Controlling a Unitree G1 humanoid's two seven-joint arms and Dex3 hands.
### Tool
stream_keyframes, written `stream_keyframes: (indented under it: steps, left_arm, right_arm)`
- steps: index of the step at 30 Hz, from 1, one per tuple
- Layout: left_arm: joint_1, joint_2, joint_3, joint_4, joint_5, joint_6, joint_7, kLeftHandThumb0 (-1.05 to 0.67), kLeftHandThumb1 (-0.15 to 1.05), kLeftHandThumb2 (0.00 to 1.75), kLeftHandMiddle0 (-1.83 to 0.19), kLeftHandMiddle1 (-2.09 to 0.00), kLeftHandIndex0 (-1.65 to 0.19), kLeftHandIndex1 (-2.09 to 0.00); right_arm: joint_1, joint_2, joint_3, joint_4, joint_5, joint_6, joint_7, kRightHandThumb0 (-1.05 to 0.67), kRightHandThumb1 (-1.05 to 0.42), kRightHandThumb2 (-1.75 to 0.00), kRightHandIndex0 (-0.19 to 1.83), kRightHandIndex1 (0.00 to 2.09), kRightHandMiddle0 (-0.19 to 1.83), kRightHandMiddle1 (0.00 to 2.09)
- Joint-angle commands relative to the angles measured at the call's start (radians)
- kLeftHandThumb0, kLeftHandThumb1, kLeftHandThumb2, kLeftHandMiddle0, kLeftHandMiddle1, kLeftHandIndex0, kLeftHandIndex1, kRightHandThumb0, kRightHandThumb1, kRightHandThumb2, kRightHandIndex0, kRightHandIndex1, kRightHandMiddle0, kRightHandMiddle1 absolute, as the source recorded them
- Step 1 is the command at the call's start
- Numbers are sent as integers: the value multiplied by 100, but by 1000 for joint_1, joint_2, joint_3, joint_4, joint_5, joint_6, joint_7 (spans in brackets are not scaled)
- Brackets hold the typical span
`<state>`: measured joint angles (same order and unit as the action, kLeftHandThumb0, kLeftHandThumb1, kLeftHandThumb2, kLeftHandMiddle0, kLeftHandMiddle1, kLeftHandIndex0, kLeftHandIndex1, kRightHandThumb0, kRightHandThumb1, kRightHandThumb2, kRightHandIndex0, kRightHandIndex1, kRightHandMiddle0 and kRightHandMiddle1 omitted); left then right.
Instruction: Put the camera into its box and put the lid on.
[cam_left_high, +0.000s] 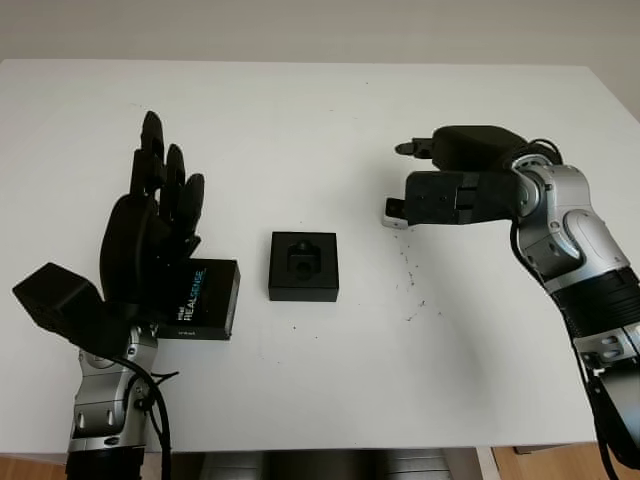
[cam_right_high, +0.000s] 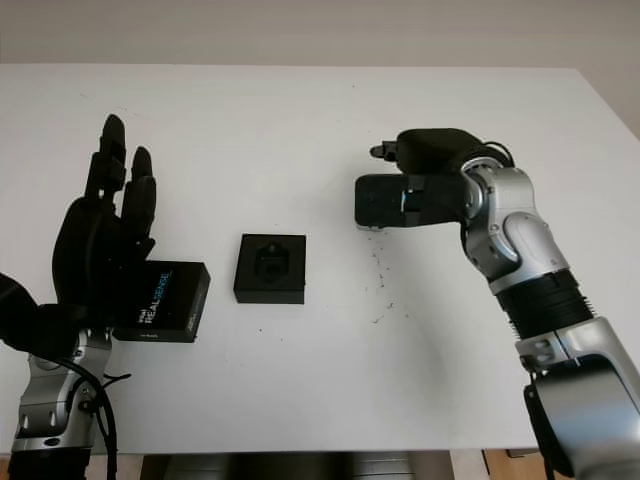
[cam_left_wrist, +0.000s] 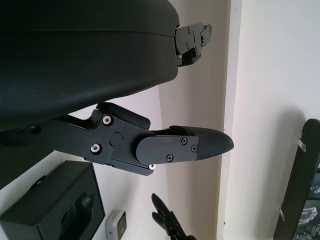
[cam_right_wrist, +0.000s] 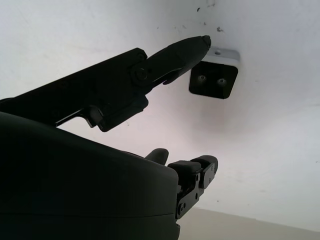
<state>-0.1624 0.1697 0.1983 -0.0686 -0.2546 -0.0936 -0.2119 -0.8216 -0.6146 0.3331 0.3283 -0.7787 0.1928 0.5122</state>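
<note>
My gripper will lower the camera (cam_left_high: 396, 214). The foam insert has a small squarish hollow (cam_left_high: 304, 262), so the camera will settle down into that hollow with its lenses facing up.
The open black box (cam_left_high: 303, 265) with its foam insert sits at the table's middle. Its lid (cam_left_high: 207, 298), black with RealSense lettering, lies flat to the left of it. My left hand (cam_left_high: 165, 165) stands raised and open over the lid's left side, holding nothing. The small silver-and-black camera (cam_left_high: 392, 218) lies on the table to the right of the box. My right hand (cam_left_high: 407, 182) hovers open just above it, one fingertip (cam_right_wrist: 202, 41) close by the camera (cam_right_wrist: 215, 75) without gripping it.
The white table (cam_left_high: 300, 120) reaches to a pale wall at the back. Small dark specks (cam_left_high: 410, 290) dot the surface below the camera. The table's front edge runs near my arms.
</note>
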Motion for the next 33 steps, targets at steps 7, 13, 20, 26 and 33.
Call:
stream_keyframes:
  steps: [7,13,20,26,33]
  left_arm:
    - [-8,0,1,5,0,-15,-4,-64,105,40,19,0,19,0]
    - [-2,0,-1,-7,6,-4,9,-63,105,40,19,-1,19,0]
    - [-1,-1,2,-7,-2,-4,7,-63,105,39,19,-1,19,0]
    - [5,-1,-1,-4,16,-20,11,-63,105,40,19,-3,19,-1]
    - [7,0,1,11,18,-35,10,-63,105,38,19,-4,19,-1]
  right_arm:
    - [17,-17,18,-10,-28,-31,-43,-61,-90,-6,-19,129,-6,98]
    - [43,-8,35,23,-58,-63,-141,-66,-91,-5,-19,144,-17,134]
    - [64,-1,45,68,-59,-106,-227,-67,-91,-5,-11,118,-13,132]
    - [82,13,49,82,-57,-104,-246,-64,-91,-5,-4,99,-6,115]
    - [83,44,47,140,-41,-107,-272,-64,-91,-5,6,81,4,86]
